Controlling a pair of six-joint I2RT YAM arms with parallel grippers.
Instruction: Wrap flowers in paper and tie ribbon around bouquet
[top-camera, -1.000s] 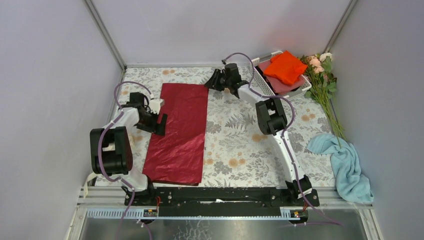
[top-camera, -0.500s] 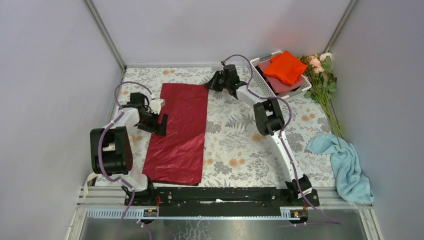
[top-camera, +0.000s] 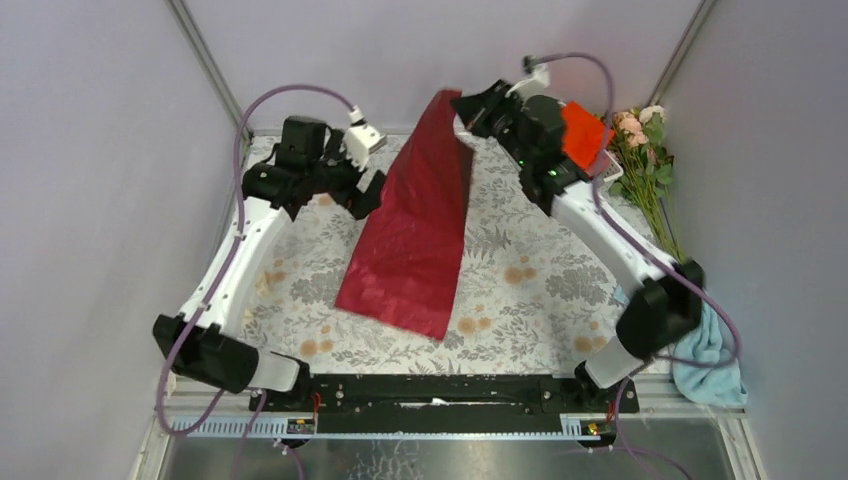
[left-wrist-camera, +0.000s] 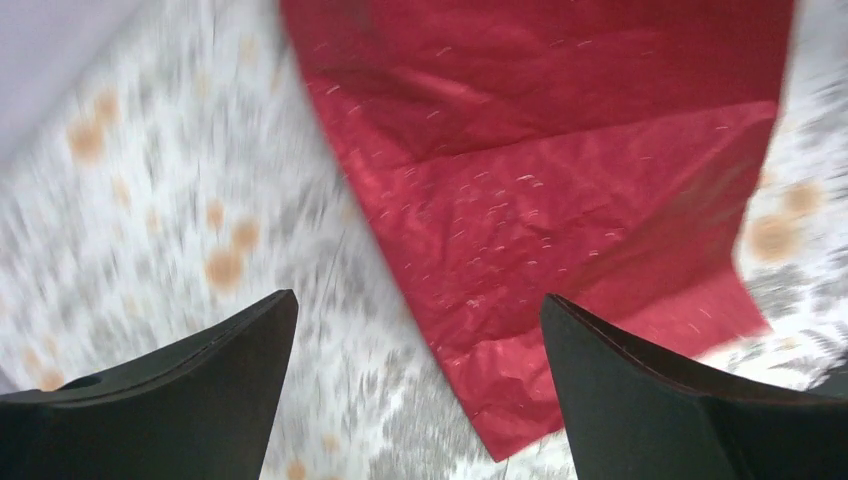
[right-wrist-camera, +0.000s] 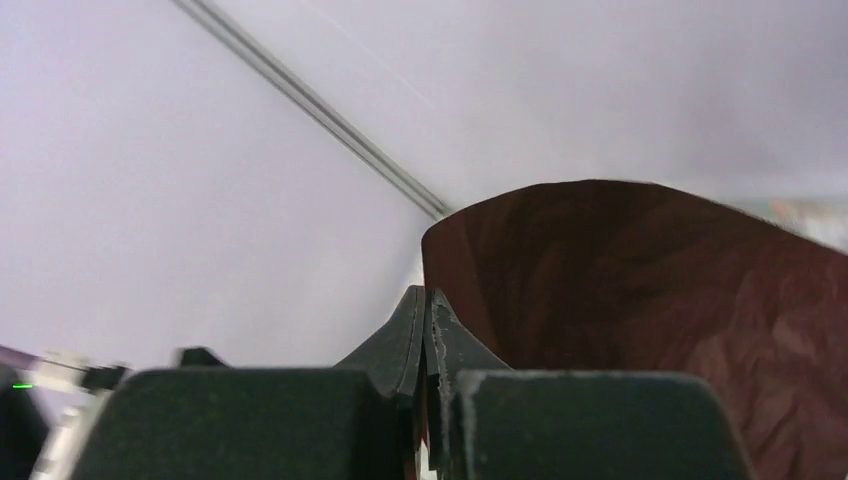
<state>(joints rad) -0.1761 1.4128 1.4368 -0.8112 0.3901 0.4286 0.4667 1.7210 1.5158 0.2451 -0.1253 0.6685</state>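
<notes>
I need to open up the sheet before I wrap the flowers, because the dark red paper hangs folded (top-camera: 425, 205) from my right gripper. My left gripper should take the edge (top-camera: 388, 188) beside it and spread the sheet.
The dark red paper (top-camera: 415, 230) hangs slanted, its far corner lifted high and its near end resting on the floral table. My right gripper (top-camera: 462, 108) is shut on that raised corner. In the right wrist view the paper (right-wrist-camera: 640, 300) curls beside the closed right gripper (right-wrist-camera: 428, 296). My left gripper (top-camera: 362, 192) hovers open just left of the sheet, holding nothing. In the left wrist view, the left gripper (left-wrist-camera: 418, 300) looks down on the paper (left-wrist-camera: 560, 170) and the table. The flowers (top-camera: 645, 160) lie along the right wall. The ribbon is out of view.
An orange cloth (top-camera: 585, 130) shows behind the right arm at the back right. A light blue towel (top-camera: 708, 348) lies crumpled at the near right, by the flower stems. Walls close in the table on the left, back and right.
The right gripper shut on the paper's far right corner and lifted it high, dragging the sheet to the right. The left arm rose from the paper's left edge toward the back.
</notes>
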